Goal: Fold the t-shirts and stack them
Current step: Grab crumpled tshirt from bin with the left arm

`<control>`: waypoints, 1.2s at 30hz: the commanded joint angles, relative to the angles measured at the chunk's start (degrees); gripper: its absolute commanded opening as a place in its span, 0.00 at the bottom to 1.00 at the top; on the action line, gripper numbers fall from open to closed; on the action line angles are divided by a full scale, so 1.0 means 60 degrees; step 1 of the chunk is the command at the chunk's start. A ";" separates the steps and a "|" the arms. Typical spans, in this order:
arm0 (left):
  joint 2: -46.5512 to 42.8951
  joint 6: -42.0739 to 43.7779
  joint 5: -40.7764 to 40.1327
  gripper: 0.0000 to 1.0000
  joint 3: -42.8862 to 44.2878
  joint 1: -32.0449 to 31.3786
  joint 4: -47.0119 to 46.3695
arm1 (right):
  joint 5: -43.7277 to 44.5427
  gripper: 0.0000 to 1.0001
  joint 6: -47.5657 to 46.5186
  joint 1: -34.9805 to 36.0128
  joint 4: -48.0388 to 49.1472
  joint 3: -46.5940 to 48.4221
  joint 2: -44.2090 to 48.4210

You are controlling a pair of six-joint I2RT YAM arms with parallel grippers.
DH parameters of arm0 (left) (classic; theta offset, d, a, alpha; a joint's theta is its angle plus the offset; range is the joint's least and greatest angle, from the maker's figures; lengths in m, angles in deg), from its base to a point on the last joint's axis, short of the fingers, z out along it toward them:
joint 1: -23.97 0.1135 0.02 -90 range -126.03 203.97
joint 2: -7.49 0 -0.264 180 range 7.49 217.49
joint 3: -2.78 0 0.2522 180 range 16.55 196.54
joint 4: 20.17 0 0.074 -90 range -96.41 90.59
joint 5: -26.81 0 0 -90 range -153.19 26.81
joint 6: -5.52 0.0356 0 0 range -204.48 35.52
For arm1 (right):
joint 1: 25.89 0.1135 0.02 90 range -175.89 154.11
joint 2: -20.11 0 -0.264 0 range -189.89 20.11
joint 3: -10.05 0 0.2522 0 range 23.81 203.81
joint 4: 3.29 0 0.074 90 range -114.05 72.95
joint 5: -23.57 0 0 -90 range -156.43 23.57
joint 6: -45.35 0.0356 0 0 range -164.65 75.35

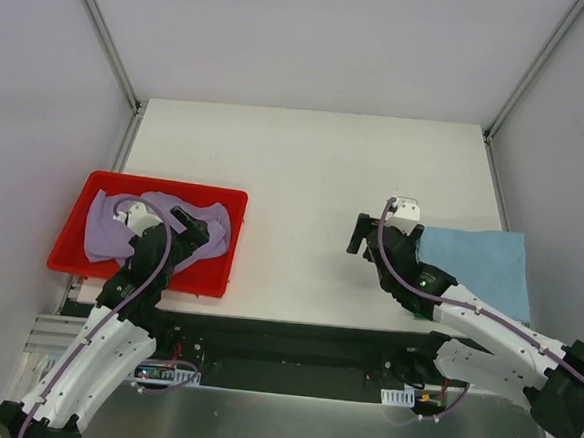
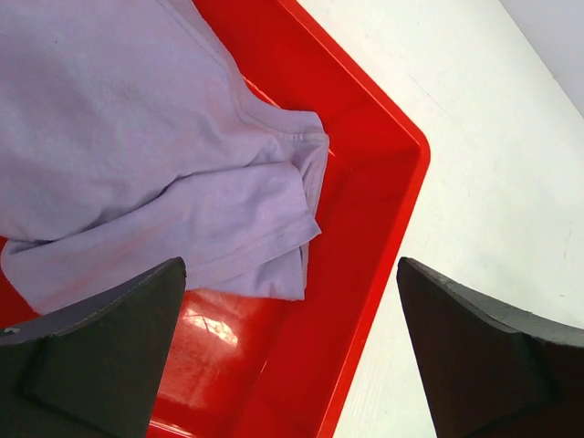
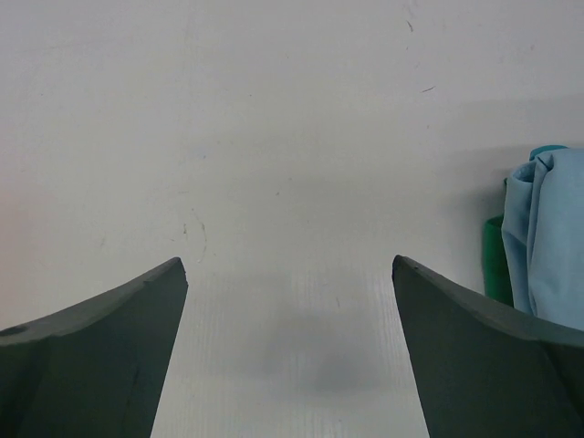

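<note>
The robot should expect the tray to be empty when it lifts the lavender t-shirt (image 1: 105,231) out, as only lavender cloth and the tray's red bottom (image 1: 204,276) are in sight.
The lavender t-shirt (image 1: 101,231) lies crumpled in the red tray (image 1: 164,183). In the left wrist view the shirt (image 2: 137,137) fills the upper left of the tray (image 2: 383,237). My left gripper (image 1: 199,231) is open and empty, hovering over the tray's right part just past the shirt's edge (image 2: 290,265). The light blue t-shirt (image 1: 479,267) lies folded at the table's right edge, on top of the dark green t-shirt (image 3: 494,260), of which only a sliver shows. My right gripper (image 1: 363,242) is open and empty over bare table, left of that stack (image 3: 287,262).
The white table (image 1: 305,170) stretches between the tray and the folded stack. Grey walls and metal frame posts (image 1: 109,41) close in the back and sides. The tray sits at the table's left near corner.
</note>
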 commanded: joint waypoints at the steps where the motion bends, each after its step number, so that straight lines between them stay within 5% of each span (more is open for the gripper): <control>1: -0.0086 -0.0127 -0.0202 0.99 0.0433 -0.0065 0.0144 | -0.0124 0.96 -0.0607 0.0005 -0.0064 0.0175 0.0364; 9: 0.0278 -0.0362 -0.1022 0.99 0.0755 -0.0051 0.0421 | -0.0754 0.96 -0.1063 -0.0009 0.0081 0.0250 0.0466; 14: 0.2253 -0.0861 -0.0866 0.99 0.1500 0.0372 0.1447 | -0.1195 0.96 -0.1312 -0.0009 0.0288 -0.0029 0.0905; 28: 0.7542 -0.0831 -0.0892 0.93 0.2455 0.2161 0.1346 | -0.1357 0.96 -0.1283 0.0005 0.0610 -0.1099 0.2605; 31: 0.8568 -0.0641 -0.0628 0.73 0.2776 0.2220 0.1345 | -0.1503 0.96 -0.1298 -0.0009 0.0566 -0.1113 0.2634; 32: 0.8890 -0.0597 -0.0598 0.61 0.2908 0.2220 0.1345 | -0.1503 0.96 -0.1298 -0.0009 0.0566 -0.1113 0.2634; 35: 0.9347 -0.0231 -0.0365 0.00 0.3332 0.2264 0.1389 | -0.1416 0.96 -0.1386 -0.0009 0.0566 -0.1099 0.2561; 36: 0.9246 -0.0187 -0.0335 0.00 0.3464 0.2264 0.1418 | -0.1416 0.96 -0.1400 -0.0009 0.0537 -0.1084 0.2561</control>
